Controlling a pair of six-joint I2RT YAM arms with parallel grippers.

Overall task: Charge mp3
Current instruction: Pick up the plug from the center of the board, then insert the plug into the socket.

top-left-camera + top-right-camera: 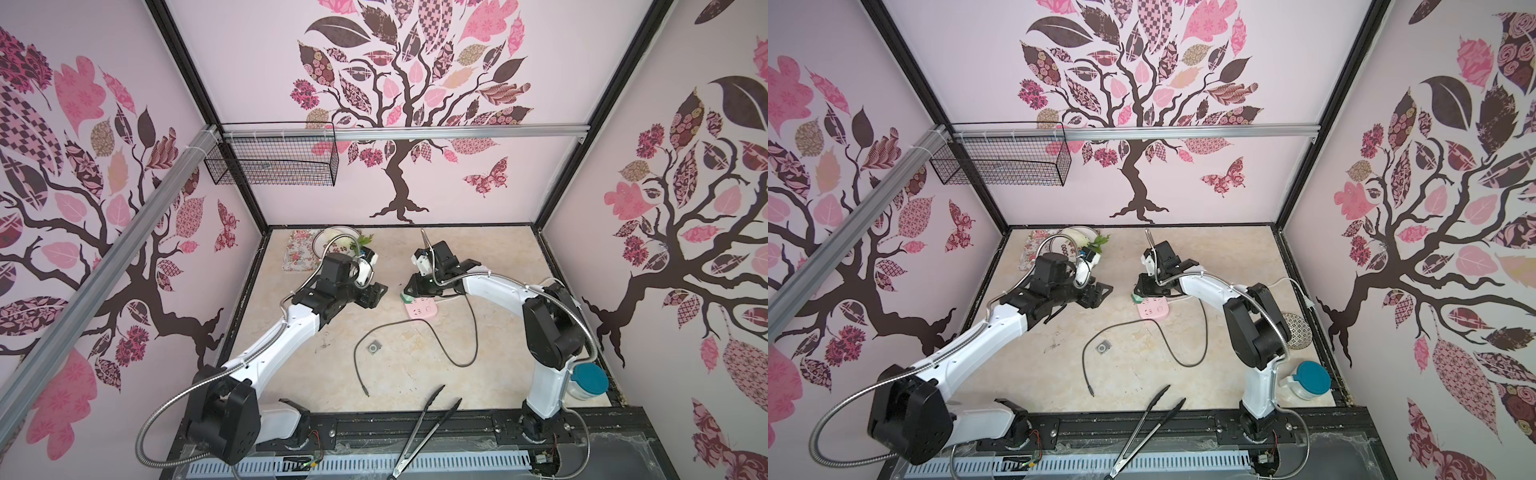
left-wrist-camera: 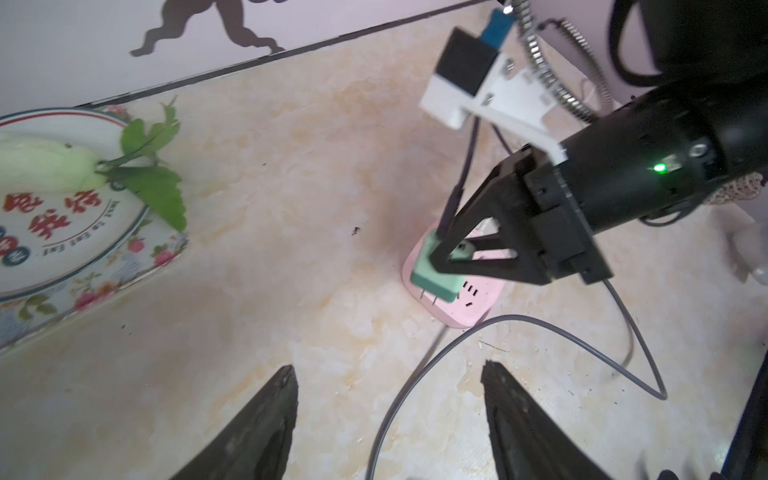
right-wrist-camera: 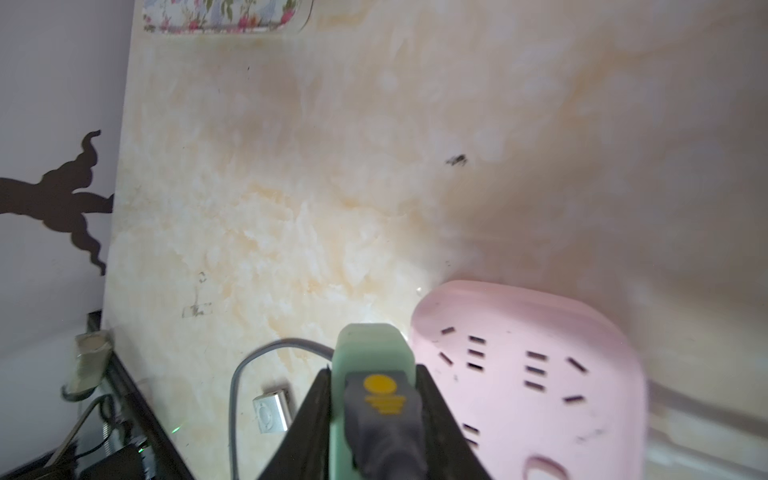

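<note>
My left gripper should back away while my right gripper moves the green plug over the power strip's slots (image 3: 475, 353), because the plug hangs past the edge of the pink power strip (image 3: 414, 329).
The mp3 (image 1: 373, 347) (image 1: 1102, 347) (image 3: 272, 409), a tiny silver square with a round dial, lies flat on the table inside a loop of grey cable (image 1: 440, 345). The cable's loose end (image 1: 365, 390) lies nearer the front. My right gripper (image 3: 374, 370) (image 2: 436, 257) is shut on the mint-green charger plug (image 3: 374, 345) (image 2: 432, 278), with the cable plugged into its back. It holds the plug tilted over the edge of the pink power strip (image 1: 422, 309) (image 2: 469, 303) (image 3: 532, 374), its prongs bare. My left gripper (image 2: 388, 370) (image 1: 380, 291) is open and empty, just left of the strip.
A plate with a pale green vegetable (image 2: 54, 166) sits on a floral tray (image 1: 297, 249) at the back left. Black tongs (image 1: 424, 428) lie at the front edge. A teal-lidded jar (image 1: 588, 380) and a patterned disc (image 1: 1296, 330) stand at the right. A wire basket (image 1: 270, 160) hangs on the wall.
</note>
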